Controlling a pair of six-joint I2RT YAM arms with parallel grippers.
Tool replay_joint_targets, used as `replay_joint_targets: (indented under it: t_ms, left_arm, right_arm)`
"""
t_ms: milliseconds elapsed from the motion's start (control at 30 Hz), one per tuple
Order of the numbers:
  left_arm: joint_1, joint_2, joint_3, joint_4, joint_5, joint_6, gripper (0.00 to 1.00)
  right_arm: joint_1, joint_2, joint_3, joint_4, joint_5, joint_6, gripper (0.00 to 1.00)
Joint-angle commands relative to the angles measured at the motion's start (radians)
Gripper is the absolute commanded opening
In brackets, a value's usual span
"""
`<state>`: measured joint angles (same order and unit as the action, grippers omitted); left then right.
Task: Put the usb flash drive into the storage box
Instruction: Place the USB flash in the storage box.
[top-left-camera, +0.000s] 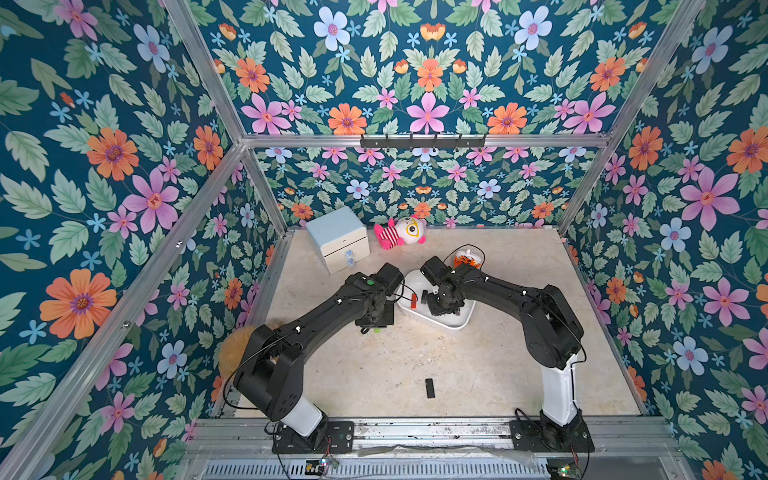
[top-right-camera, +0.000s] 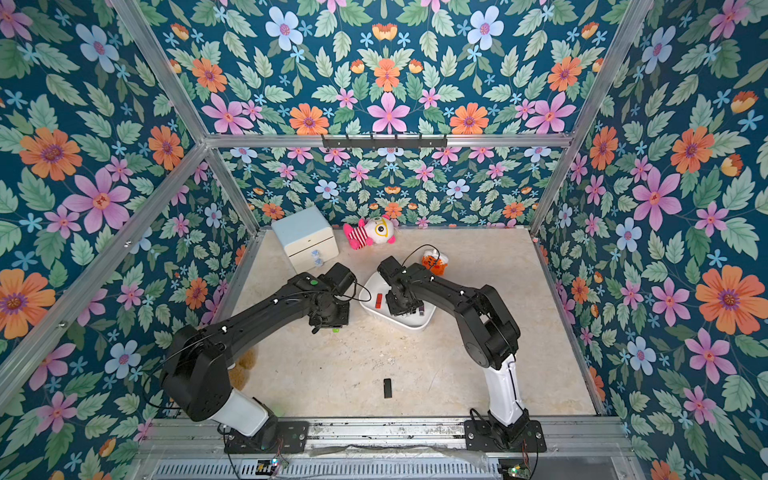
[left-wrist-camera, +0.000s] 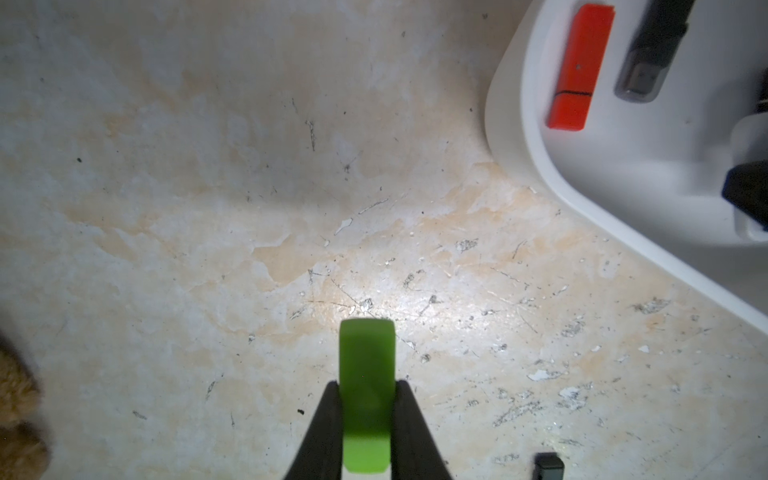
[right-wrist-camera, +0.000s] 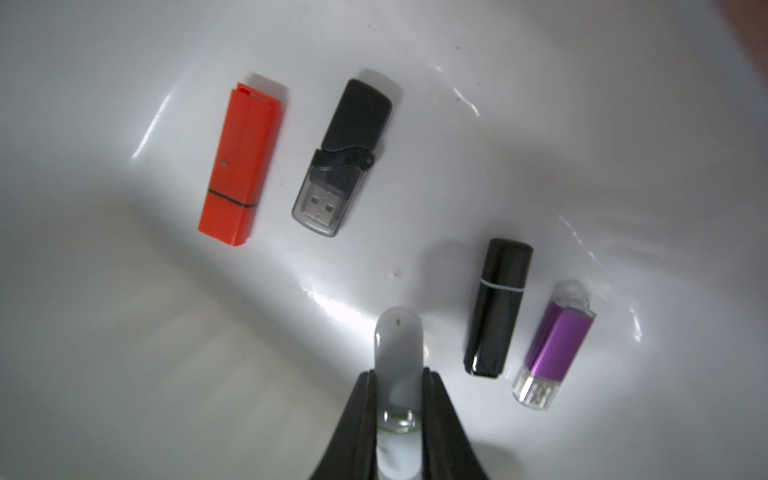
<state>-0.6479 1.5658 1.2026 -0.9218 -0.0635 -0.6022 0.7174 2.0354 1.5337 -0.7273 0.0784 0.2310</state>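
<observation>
I should keep my right gripper lowering the grey-white flash drive (right-wrist-camera: 398, 340), pointed at a free gap (right-wrist-camera: 416, 228) between the black drives, until it reaches the box's bottom there.
The white storage box (top-left-camera: 453, 322) (top-right-camera: 409, 326) sits mid-table. My left gripper (left-wrist-camera: 366, 384) is shut on a green usb flash drive (left-wrist-camera: 366, 357), held over bare table just beside the box rim (left-wrist-camera: 515, 137). My right gripper (right-wrist-camera: 398, 374) hangs inside the box, shut on a pale grey-white flash drive (right-wrist-camera: 398, 345) above the box floor (right-wrist-camera: 124, 332). On that floor lie a red drive (right-wrist-camera: 241, 162), a black drive with a clear cap (right-wrist-camera: 340, 158), a black drive with a white ring (right-wrist-camera: 498, 307) and a purple drive (right-wrist-camera: 557, 345). Another black drive (top-left-camera: 429, 388) lies near the table's front edge.
A pale-blue-topped drawer cabinet (top-left-camera: 338, 239) and a pink-and-white plush toy (top-left-camera: 401, 232) stand at the back. An orange toy (top-left-camera: 467, 258) sits behind the right arm. A brown fuzzy thing (top-left-camera: 235, 349) lies under the left arm. Metal frame posts border the table.
</observation>
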Motion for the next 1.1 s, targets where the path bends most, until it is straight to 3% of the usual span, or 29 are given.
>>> replay_joint_targets:
  t_ms: [0,1067]
  left_arm:
    - [0.004,-0.007,-0.004,-0.016,0.000,0.005,0.00]
    - [0.010,-0.003,0.020,-0.017,0.002,0.015,0.00]
  right_arm:
    - [-0.008,0.019,0.011,0.016,-0.015,-0.022,0.00]
    - [-0.095,0.189,0.172,-0.004,-0.009,-0.085,0.00]
